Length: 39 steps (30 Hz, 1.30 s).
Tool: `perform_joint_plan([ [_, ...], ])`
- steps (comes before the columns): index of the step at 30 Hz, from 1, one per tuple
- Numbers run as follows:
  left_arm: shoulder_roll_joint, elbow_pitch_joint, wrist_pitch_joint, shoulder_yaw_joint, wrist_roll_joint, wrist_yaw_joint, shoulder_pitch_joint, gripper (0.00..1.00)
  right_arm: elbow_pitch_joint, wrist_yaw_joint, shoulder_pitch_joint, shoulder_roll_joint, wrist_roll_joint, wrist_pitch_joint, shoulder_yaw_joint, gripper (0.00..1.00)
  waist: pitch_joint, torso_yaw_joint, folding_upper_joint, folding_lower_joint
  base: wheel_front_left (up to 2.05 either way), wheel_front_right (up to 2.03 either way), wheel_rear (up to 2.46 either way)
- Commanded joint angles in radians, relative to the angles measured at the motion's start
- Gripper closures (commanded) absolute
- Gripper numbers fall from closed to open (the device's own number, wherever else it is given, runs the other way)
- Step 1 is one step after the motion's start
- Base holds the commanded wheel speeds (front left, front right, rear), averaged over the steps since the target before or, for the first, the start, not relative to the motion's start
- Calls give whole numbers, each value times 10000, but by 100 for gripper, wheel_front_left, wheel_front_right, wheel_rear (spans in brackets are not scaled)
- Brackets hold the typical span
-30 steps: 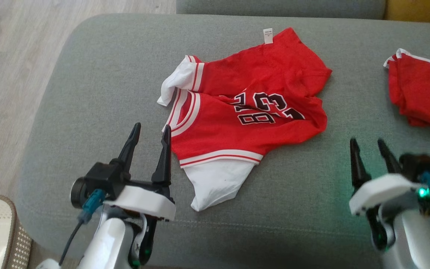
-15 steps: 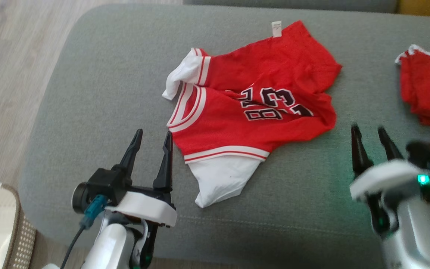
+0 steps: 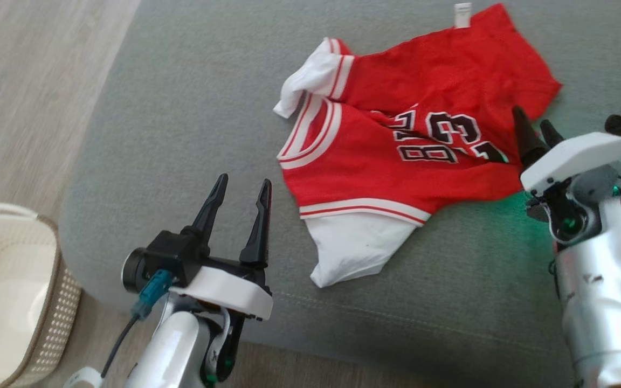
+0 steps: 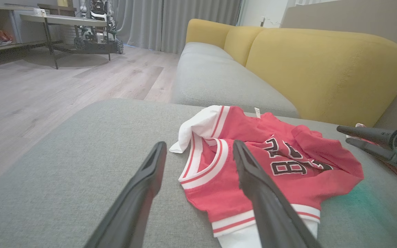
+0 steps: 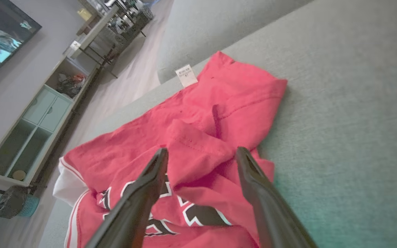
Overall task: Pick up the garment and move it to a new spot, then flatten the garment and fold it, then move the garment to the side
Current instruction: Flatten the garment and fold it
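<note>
I expect the raised red fold [image 5: 195, 163] to open outward into a corner when I pull, because the stitched hem [image 5: 200, 144] lies doubled back near the black numbers.
The garment [image 3: 391, 161] is a crumpled red jersey with white trim and black numerals, lying on a grey cushion [image 3: 181, 108]. It shows too in the left wrist view [image 4: 264, 162] and the right wrist view [image 5: 198, 137]. My left gripper [image 3: 241, 186] hovers open just left of the jersey's white-trimmed edge, nothing between its fingers. My right gripper [image 3: 532, 124] stands open at the jersey's right edge, its fingertips over a raised red fold [image 5: 198, 151]. In the left wrist view the right gripper [image 4: 343, 135] reaches in from the right.
A pale perforated basket [image 3: 14, 302] stands on the wood floor [image 3: 25, 81] at lower left. The cushion's front edge [image 3: 397, 345] runs below the jersey. A yellow sofa back [image 4: 322, 69] rises behind, with a low table [image 4: 64, 24] across the room.
The head camera has turned left and down, shifting the whole picture. My right gripper has moved up to the jersey's right edge. The left gripper stays beside the jersey.
</note>
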Motion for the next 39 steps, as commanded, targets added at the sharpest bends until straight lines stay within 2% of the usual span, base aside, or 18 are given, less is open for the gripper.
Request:
perform_joint_plan([
  [1, 77, -346, -78, 242, -53, 70, -429, 0, -18, -2, -513, 17, 96, 139, 73, 0, 140, 170, 0, 0, 0, 0, 0],
  [10, 77, -388, -78, 97, -141, 145, -535, 0, 1999, -2, -1628, 6, 6, 487, -759, 0, 376, 421, 0, 0, 0, 0, 0],
  [19, 77, -434, -78, -68, -235, 237, -669, 0, 2837, -2, -2142, 8, 11, 315, -920, 0, 564, 514, 0, 0, 0, 0, 0],
  [20, 77, -434, -78, -68, -239, 244, -686, 0, 2899, -2, -2179, -2, -7, 284, -911, 8, 579, 518, 0, 0, 0, 0, 0],
  [21, 77, -431, -78, -64, -243, 250, -705, 0, 2956, -2, -2215, -7, -12, 259, -903, 61, 589, 519, 0, 0, 0, 0, 0],
  [22, 77, -429, -78, -55, -247, 256, -722, 0, 2995, -2, -2253, -9, -21, 232, -876, 100, 601, 514, 0, 0, 0, 0, 0],
  [30, 77, -386, -78, 32, -228, 281, -764, 0, 2503, -2, -2151, -146, -4, -427, -280, 100, 460, 275, 0, 0, 0, 0, 0],
  [39, 77, -323, -78, 261, -134, 211, -558, 0, 911, -2, -964, -980, -668, -1902, 199, 100, -120, -443, 0, 0, 0, 0, 0],
])
